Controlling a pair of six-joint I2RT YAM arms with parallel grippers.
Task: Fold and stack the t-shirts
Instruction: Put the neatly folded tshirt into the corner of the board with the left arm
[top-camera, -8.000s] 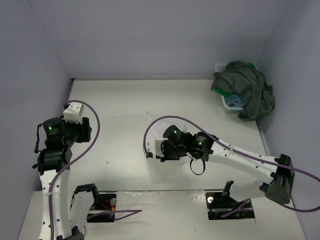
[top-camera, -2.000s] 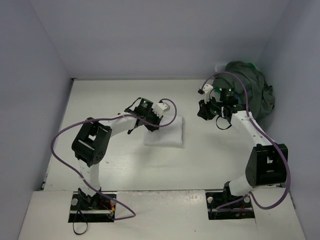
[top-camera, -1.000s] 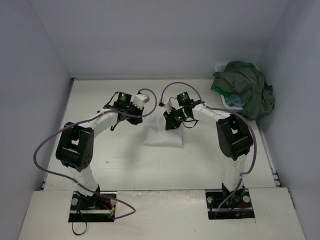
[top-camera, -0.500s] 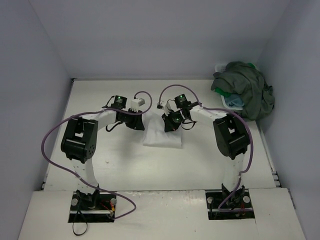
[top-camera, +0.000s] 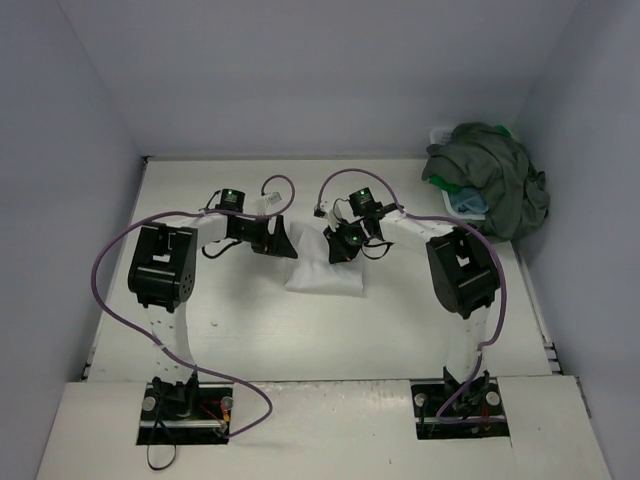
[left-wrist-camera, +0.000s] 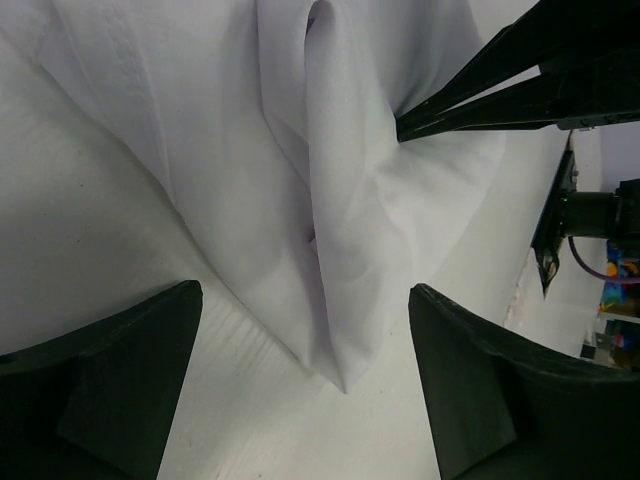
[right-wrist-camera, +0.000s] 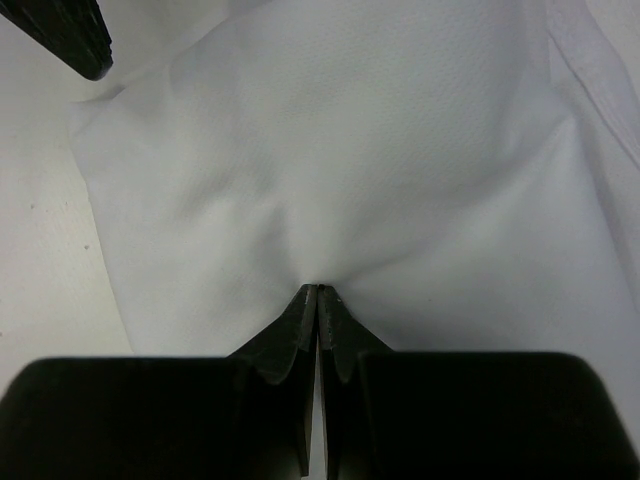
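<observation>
The whole bundle will move as one and keep its folds when the robot carries it, because the white t-shirt's layers are tucked into a compact rectangle.
A white t-shirt lies folded into a small rectangle at the table's middle. My left gripper stands open at the shirt's far left corner, and in the left wrist view a folded corner of the cloth lies between its spread jaws, untouched. My right gripper is shut, its tips pressed into the shirt, which puckers around them. A dark olive-grey t-shirt is heaped over the basket at the far right, with bits of green and light blue cloth showing beneath it.
The white slatted basket sits in the far right corner against the wall, mostly buried under the heap. Purple cables loop above both arms. Walls close the table on the left, back and right.
My left gripper has opened wider and moved in to the white shirt's corner. The right gripper has stayed shut and settled on the shirt's middle.
</observation>
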